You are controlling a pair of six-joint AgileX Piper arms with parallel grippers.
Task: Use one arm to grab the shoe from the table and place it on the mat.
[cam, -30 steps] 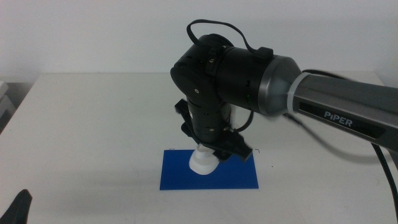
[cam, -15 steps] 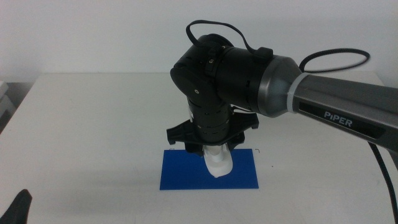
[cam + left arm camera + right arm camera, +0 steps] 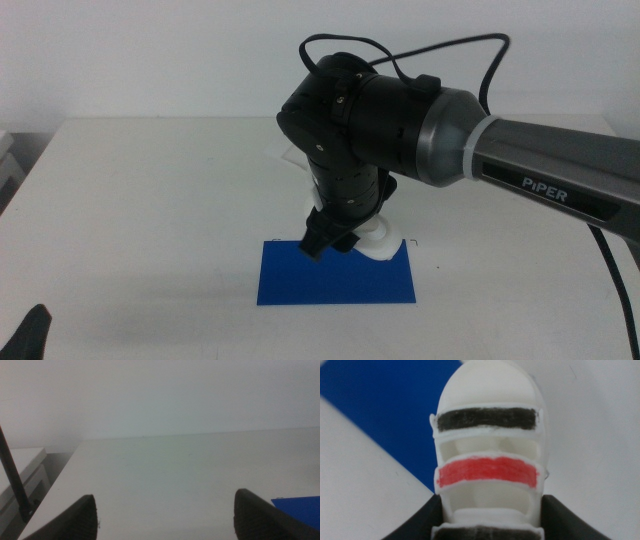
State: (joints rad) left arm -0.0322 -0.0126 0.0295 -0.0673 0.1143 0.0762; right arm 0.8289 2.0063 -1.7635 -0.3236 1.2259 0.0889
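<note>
Next, I turn the white shoe along the blue mat with my right gripper and put it down at the mat's middle, because the shoe slants across the mat's far edge.
My right arm reaches in from the right over the blue mat. My right gripper is shut on the white shoe, low over the mat's far edge. In the right wrist view the shoe fills the space between the jaws of my right gripper, showing its black and red stripes, with the mat on one side and white table on the other. I cannot tell if its sole touches down. My left gripper waits open and empty at the table's near left.
The off-white table ends at a pale wall behind. A corner of the mat shows in the left wrist view. A white object stands off the table's left edge. The right arm's cable loops above it.
The right wrist has turned, swinging the shoe from the mat's middle front round towards its far right edge. The cable has swung up. The left arm has not moved.
</note>
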